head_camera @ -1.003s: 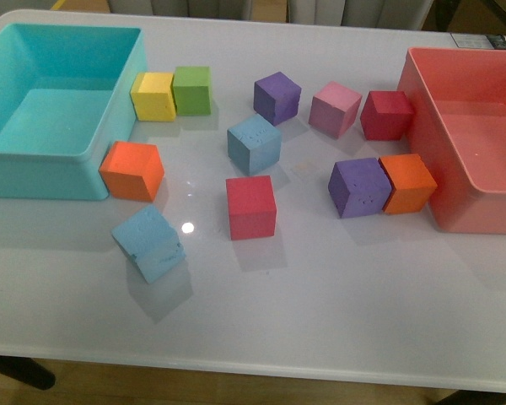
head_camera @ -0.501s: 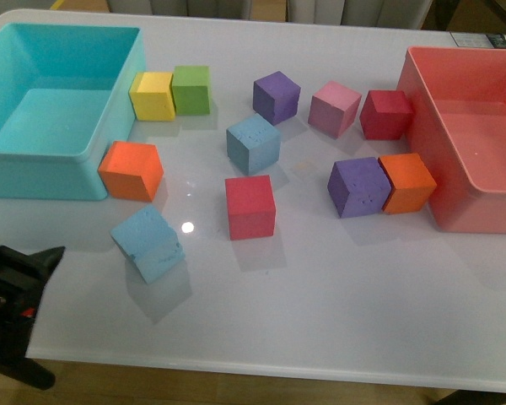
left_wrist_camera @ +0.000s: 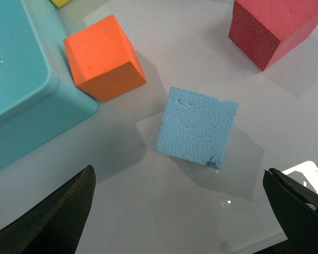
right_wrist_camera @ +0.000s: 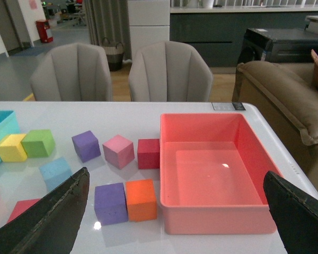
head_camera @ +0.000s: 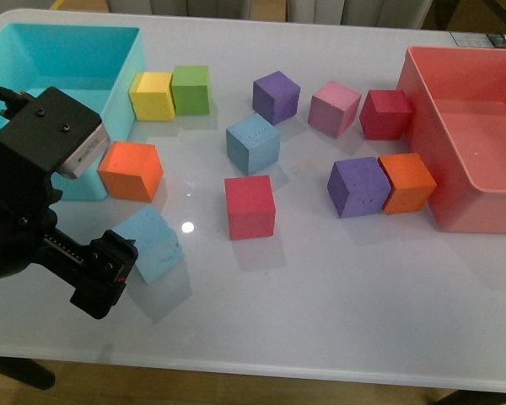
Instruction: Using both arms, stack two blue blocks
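The light blue block (head_camera: 153, 243) has a pebbled, nicked side (left_wrist_camera: 196, 127) like foam. So I expect its gripped edge to squeeze in when I lift and carry it.
One blue block (head_camera: 253, 143) sits mid-table, upright on its own. The other blue block (head_camera: 158, 243) lies turned at an angle near the front left, partly covered by my left arm (head_camera: 42, 202). In the left wrist view that block (left_wrist_camera: 197, 127) lies just ahead of my left gripper (left_wrist_camera: 177, 209), which is open and above the table with nothing between its fingers. My right gripper (right_wrist_camera: 172, 217) is open and held high, looking over the table. It sees the mid-table blue block (right_wrist_camera: 55, 172) far off. The right arm does not show in the front view.
A turquoise bin (head_camera: 122, 93) stands at the back left and a pink bin (head_camera: 417, 110) at the right. An orange cube (head_camera: 131, 169) is close to the angled blue block, a red cube (head_camera: 250, 207) beside it. Purple (head_camera: 358, 186), orange (head_camera: 407, 181), yellow (head_camera: 152, 95) and green (head_camera: 191, 89) cubes lie around.
My left arm has come down into the front view from the lower left and now hangs over the near-left blue block. No cube has moved.
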### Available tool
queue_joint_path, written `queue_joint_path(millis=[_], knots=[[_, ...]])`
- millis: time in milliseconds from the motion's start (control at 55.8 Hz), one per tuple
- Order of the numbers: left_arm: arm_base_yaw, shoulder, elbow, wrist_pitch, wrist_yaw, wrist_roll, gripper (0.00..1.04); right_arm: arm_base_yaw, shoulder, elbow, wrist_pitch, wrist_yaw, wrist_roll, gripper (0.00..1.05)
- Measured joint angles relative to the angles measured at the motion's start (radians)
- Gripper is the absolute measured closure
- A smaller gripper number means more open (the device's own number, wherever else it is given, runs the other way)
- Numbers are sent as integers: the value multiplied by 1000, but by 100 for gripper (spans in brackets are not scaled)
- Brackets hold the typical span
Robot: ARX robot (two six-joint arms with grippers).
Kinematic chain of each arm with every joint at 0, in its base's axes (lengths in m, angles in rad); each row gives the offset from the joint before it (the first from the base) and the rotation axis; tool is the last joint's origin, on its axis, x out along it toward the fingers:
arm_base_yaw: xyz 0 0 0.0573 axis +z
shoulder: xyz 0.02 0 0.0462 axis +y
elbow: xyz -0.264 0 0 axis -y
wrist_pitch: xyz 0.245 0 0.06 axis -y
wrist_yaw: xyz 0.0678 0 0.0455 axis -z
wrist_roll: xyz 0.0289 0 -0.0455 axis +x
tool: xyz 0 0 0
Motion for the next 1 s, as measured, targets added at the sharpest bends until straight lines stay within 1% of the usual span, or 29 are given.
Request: queue_joint_path(millis=[269,466,627,913,1003], knots=[[16,146,95,4,52,79,9,0,0,0,0,0,0,9],[49,219,167,-13,85,123,9,0,0,0,0,0,0,9],[71,251,200,-42,119,137,9,0,0,0,0,0,0,9],[75,297,253,-79,186,143,9,0,0,0,0,0,0,9],[74,310,265,-85,190,143,9,0,0,0,0,0,0,9]])
